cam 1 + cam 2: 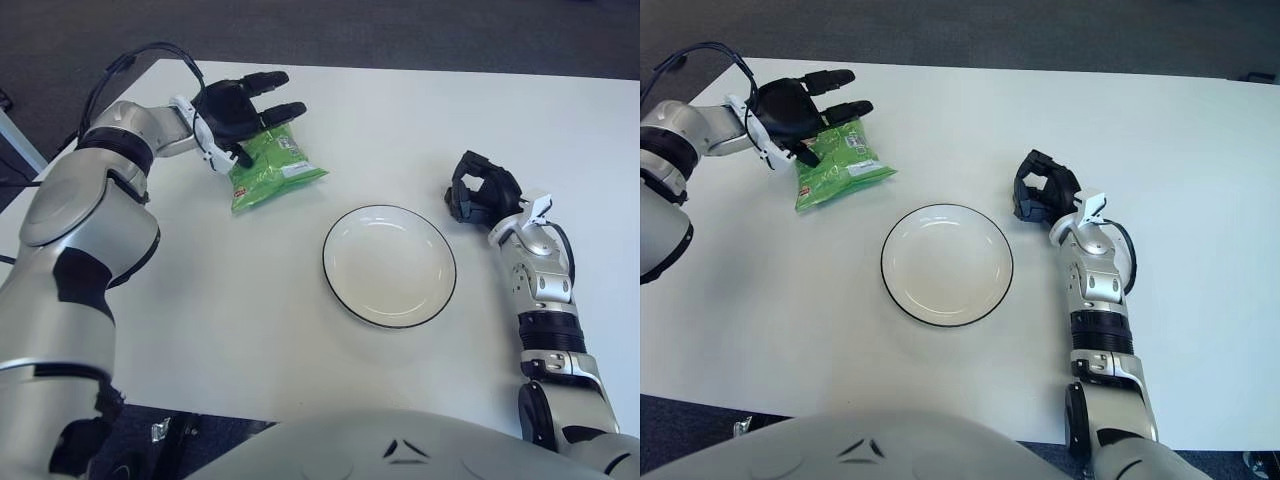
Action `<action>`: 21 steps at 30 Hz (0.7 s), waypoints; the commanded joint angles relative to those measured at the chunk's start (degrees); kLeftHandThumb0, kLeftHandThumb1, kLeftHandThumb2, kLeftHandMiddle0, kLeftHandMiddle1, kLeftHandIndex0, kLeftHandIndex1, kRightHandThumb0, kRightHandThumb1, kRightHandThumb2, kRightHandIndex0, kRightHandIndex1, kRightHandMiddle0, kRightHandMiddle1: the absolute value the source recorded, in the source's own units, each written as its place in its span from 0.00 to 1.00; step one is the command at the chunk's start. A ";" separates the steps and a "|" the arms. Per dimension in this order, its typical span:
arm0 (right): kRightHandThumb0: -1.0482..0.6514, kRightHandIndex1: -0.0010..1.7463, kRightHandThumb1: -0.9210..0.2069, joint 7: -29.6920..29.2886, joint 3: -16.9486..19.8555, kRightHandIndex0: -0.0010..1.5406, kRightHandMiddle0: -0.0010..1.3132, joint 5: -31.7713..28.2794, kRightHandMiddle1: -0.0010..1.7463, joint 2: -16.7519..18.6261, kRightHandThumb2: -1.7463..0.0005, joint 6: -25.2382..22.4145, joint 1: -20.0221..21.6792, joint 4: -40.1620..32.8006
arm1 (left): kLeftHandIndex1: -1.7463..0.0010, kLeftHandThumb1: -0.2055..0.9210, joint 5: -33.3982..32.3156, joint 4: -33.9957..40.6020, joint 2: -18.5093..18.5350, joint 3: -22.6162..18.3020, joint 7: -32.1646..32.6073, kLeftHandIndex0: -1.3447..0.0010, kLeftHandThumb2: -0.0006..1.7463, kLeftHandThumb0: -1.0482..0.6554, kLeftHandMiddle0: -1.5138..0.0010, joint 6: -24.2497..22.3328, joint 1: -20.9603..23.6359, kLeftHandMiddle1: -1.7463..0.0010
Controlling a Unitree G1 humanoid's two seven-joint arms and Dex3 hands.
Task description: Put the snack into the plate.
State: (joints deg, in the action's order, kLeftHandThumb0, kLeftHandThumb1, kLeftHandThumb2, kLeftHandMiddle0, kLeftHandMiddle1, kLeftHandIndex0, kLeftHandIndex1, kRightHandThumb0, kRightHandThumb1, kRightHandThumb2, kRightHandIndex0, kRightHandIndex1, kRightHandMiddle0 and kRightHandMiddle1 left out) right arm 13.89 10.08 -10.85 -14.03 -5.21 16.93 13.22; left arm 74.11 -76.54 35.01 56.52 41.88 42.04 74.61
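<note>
The green snack bag (268, 168) will bunch in at its middle and stay spread at its ends when I carry it, because its film is creased and it has a wide flared end (282, 190).
A green snack bag (268, 168) lies flat on the white table (250, 300), up and to the left of the plate. The white plate (389, 265) with a dark rim sits near the table's middle and holds nothing. My left hand (243, 112) hovers over the bag's far left end with its fingers spread, covering that corner without gripping it. My right hand (480, 191) shows just right of the plate with its fingers curled and nothing in them.
The table's far edge (400, 70) runs along the top, with dark floor beyond. A black cable (135, 62) loops above my left forearm. My own torso fills the bottom of both views.
</note>
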 commanded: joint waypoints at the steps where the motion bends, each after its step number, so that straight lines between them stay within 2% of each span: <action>1: 0.34 1.00 0.52 0.30 -0.09 0.86 0.46 -0.31 1.00 0.61 0.26 -2.14 -2.48 3.28 | 1.00 1.00 -0.19 0.67 -0.34 0.84 -1.83 1.00 0.25 0.00 1.00 1.29 -0.01 1.00; 7: 0.34 1.00 0.52 1.05 0.19 0.86 0.46 -0.58 1.00 0.35 0.26 -1.53 -2.33 4.13 | 1.00 1.00 0.77 0.94 -0.25 2.22 -3.83 1.00 0.27 0.00 1.00 1.54 0.64 1.00; 21: 0.34 1.00 0.51 1.39 0.47 0.85 0.45 -0.96 1.00 -0.33 0.26 -1.93 -2.07 4.66 | 1.00 1.00 1.22 1.71 -0.67 3.53 -5.33 1.00 0.24 0.00 1.00 1.23 0.94 1.00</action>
State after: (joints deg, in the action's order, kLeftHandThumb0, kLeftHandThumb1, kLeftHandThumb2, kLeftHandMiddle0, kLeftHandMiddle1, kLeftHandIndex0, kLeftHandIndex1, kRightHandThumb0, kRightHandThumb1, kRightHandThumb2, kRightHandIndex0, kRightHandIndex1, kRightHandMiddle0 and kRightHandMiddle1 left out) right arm 15.38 10.76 -12.10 -14.35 -4.08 17.47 15.02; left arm 74.74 -75.10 34.48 59.16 37.27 43.58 74.62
